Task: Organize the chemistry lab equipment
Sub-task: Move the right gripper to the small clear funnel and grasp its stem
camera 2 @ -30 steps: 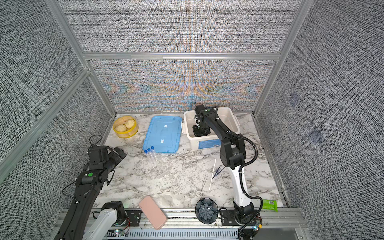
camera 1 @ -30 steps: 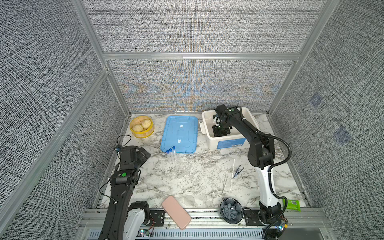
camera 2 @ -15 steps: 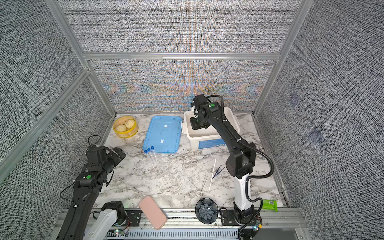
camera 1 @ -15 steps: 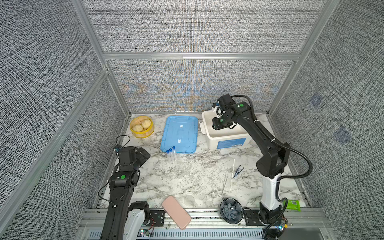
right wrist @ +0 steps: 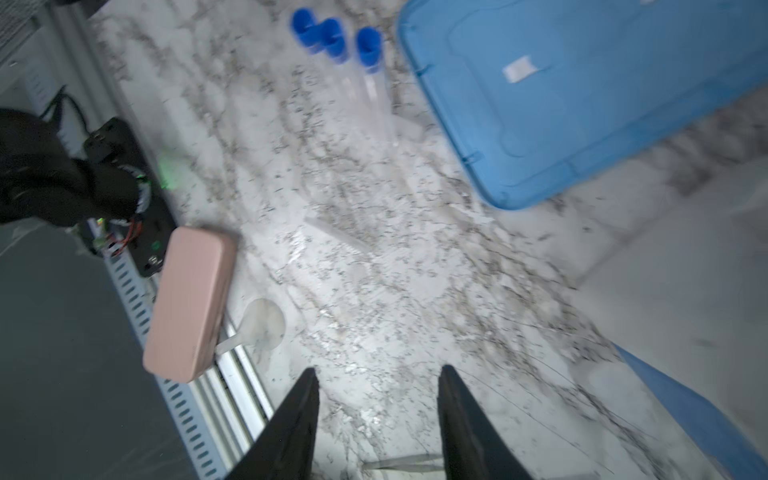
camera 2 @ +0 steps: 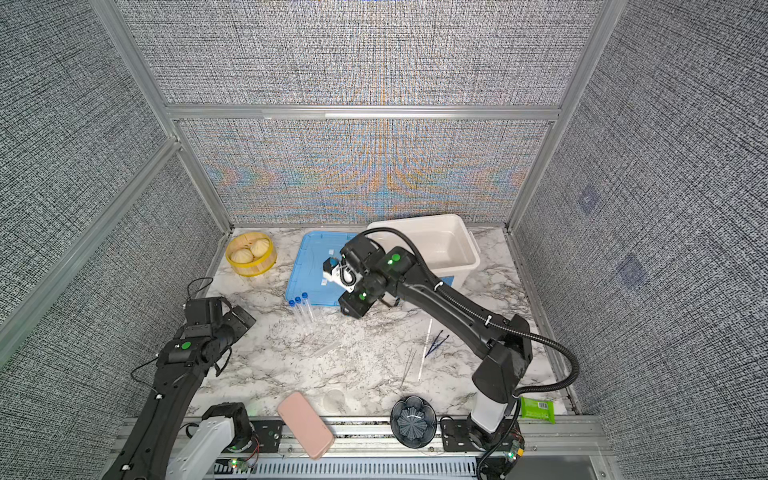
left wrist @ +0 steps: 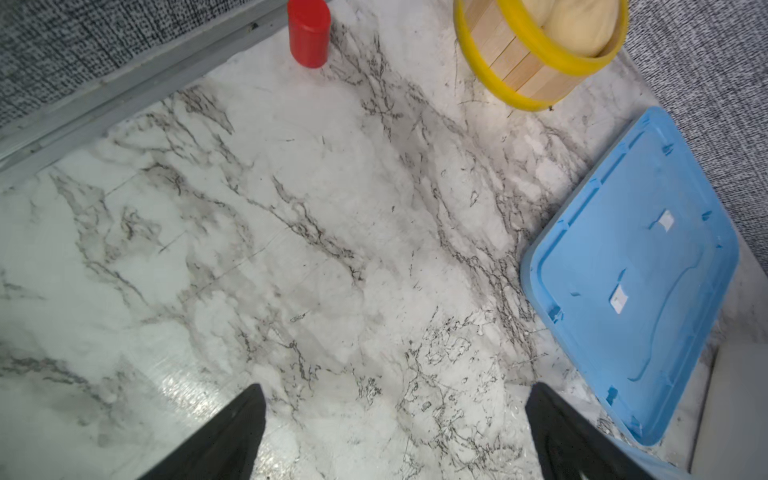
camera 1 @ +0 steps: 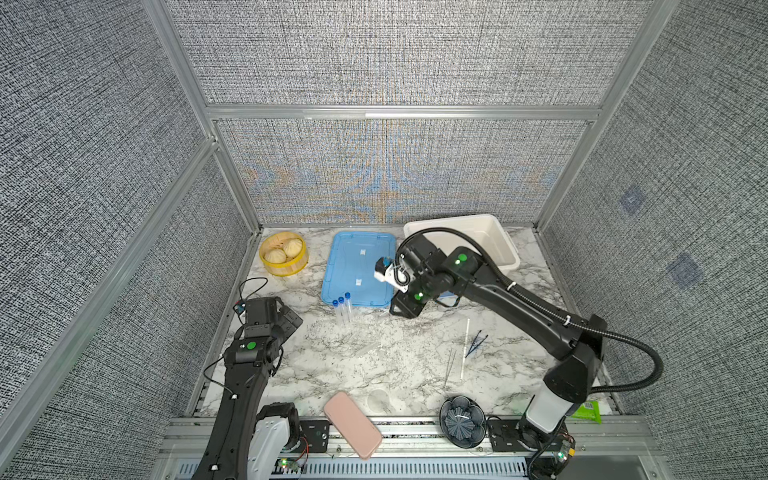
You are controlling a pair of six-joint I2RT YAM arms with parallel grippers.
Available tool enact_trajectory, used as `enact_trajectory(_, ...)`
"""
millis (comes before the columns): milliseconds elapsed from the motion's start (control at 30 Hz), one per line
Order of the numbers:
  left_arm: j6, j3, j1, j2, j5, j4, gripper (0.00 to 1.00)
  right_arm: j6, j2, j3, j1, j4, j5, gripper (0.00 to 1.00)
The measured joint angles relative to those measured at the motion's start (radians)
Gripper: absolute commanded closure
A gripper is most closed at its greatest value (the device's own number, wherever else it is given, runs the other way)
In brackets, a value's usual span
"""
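Observation:
The clear funnel's stem point(right wrist: 231, 344) points up beside the pink case, so my open right gripper should keep going toward the funnel point(camera 1: 378, 401) and close around the stem.
Three slim clear tubes with blue caps point(camera 1: 343, 307) point(camera 2: 303, 307) point(right wrist: 357, 62) lie side by side at the front edge of the blue lid. Dark blue tweezers point(camera 1: 476, 343) point(camera 2: 436, 344), thin silver tweezers point(camera 1: 449, 365) point(camera 2: 409, 365) and a long white stick point(camera 1: 464, 349) point(camera 2: 424, 349) lie on the marble at right. My right gripper point(camera 1: 400, 309) point(camera 2: 349, 309) point(right wrist: 379, 370) hangs open and empty above the table, just right of the tubes. My left gripper point(camera 1: 289, 320) point(camera 2: 241, 320) point(left wrist: 397, 385) stands wide open over bare marble at left, holding nothing.
A blue lid point(camera 1: 353, 257) lies at the back middle, with a white bin point(camera 1: 509, 245) to its right. A yellow steamer basket point(camera 1: 286, 268) holds buns at the back left. A red cup point(left wrist: 308, 33) stands by the left wall. A pink case point(camera 1: 352, 424), dark flower-shaped bowl point(camera 1: 462, 420) and green packet point(camera 1: 586, 411) line the front edge.
My right gripper rose out of the white bin and swung forward and left to the lid's front corner, its jaws widening. The left arm has barely moved.

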Motion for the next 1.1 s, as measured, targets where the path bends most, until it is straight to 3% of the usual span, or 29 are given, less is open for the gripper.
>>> enact_trajectory(233,-0.007,0.036,0.009,0.028,0.045,-0.011,0.01,-0.04,-0.049,-0.23,0.192,0.11,-0.035,0.53)
enact_trajectory(467,-0.027,0.054,0.025,0.028,0.131,-0.011,0.01,-0.084,0.019,-0.302,0.348,0.2,-0.05,0.54)
enact_trajectory(833,-0.029,0.053,0.05,0.002,0.173,-0.018,0.01,-0.135,0.103,-0.32,0.393,0.241,-0.021,0.57)
enact_trajectory(1000,-0.029,0.042,0.052,-0.013,0.173,-0.018,0.01,-0.138,0.121,-0.32,0.392,0.238,0.015,0.64)
enact_trajectory(1100,-0.029,0.043,0.055,-0.013,0.173,-0.018,0.01,-0.141,0.133,-0.317,0.392,0.235,0.042,0.73)
